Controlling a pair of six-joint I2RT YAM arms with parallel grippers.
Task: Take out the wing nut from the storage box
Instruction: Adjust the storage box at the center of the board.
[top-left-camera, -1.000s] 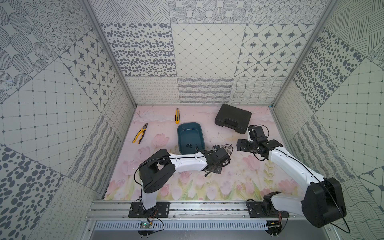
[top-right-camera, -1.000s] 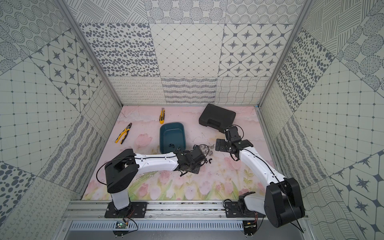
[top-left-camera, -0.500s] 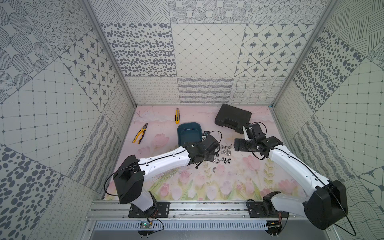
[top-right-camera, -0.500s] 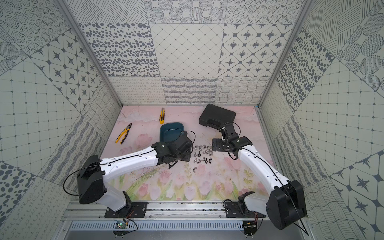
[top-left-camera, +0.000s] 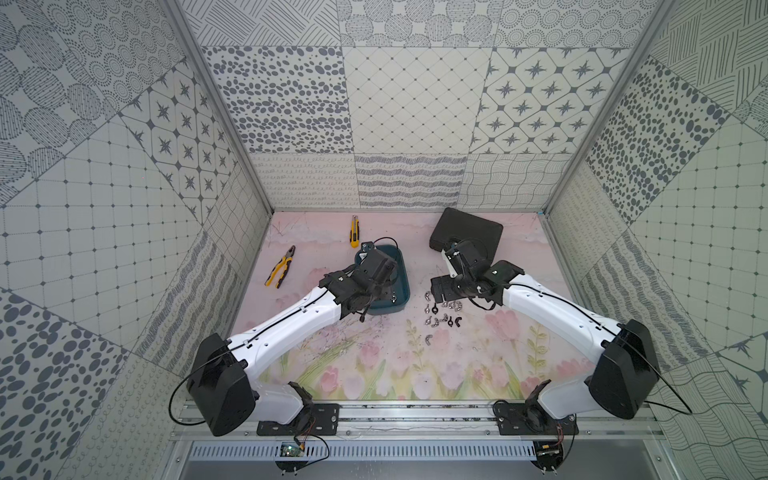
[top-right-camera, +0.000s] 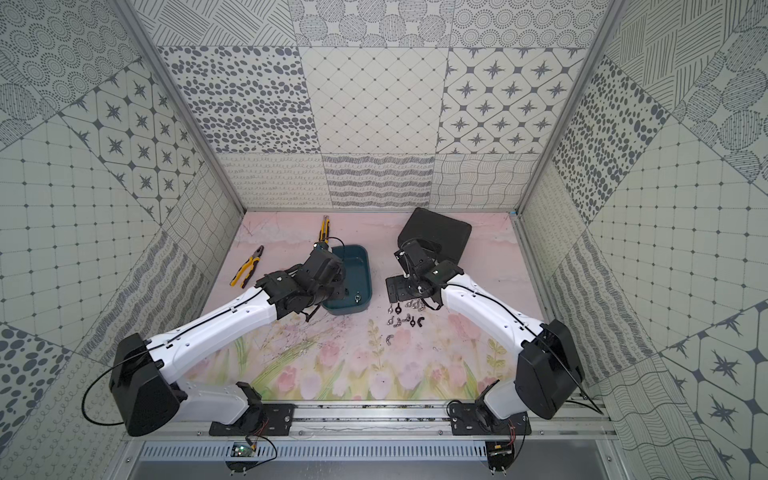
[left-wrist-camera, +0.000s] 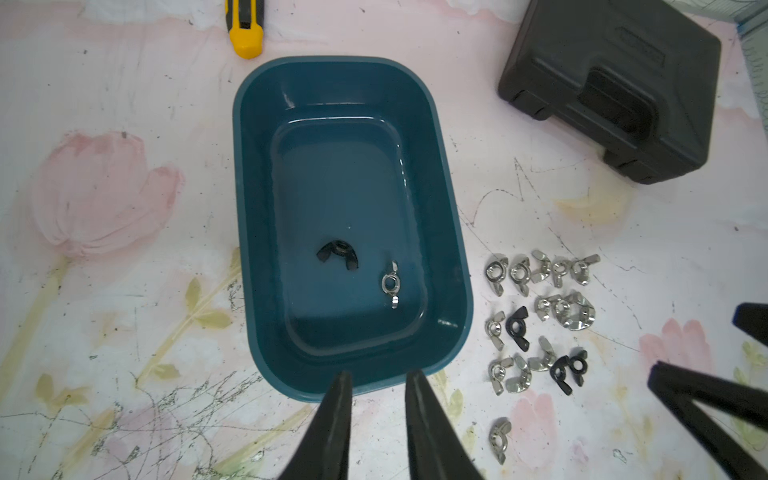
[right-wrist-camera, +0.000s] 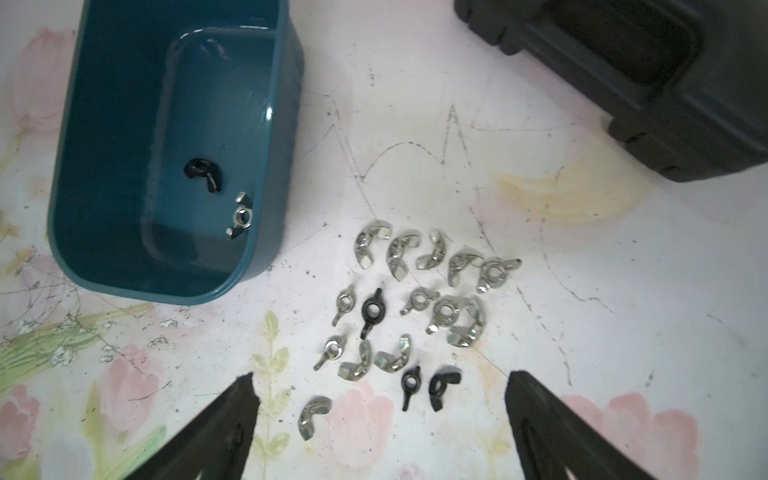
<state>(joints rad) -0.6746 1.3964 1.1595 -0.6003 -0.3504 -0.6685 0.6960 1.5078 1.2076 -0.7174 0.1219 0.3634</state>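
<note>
The silver wing nut (top-right-camera: 357, 297) is close to the storage box's side, so I should grab the box's rim (top-right-camera: 370, 276) with my right gripper and turn the box before I reach in with my left gripper.
The storage box (left-wrist-camera: 245, 166) is a dark teal tub standing on the flowered mat, seen in both top views (top-left-camera: 401, 266) (top-right-camera: 362, 254). A black wing nut (left-wrist-camera: 337, 254) and a silver wing nut (left-wrist-camera: 390, 283) lie on its floor, near the end closest to me. My left gripper (left-wrist-camera: 379, 376) hovers above the box's near rim, open by a narrow gap with nothing between the fingers. Right of the box, my right gripper (right-wrist-camera: 380, 380) stands wide open and empty over a spread of loose wing nuts (right-wrist-camera: 415, 307) on the mat.
A black hard-shell case (top-left-camera: 469, 232) lies at the back right, just behind the right wrist. A yellow utility knife (top-left-camera: 354, 230) lies behind the box, and yellow-handled pliers (top-left-camera: 281, 272) lie to its left. Patterned walls close in three sides.
My left arm has swung left and back, from the loose nuts on the mat to above the box. Its jaws have parted a little. The right arm has shifted slightly toward the back.
</note>
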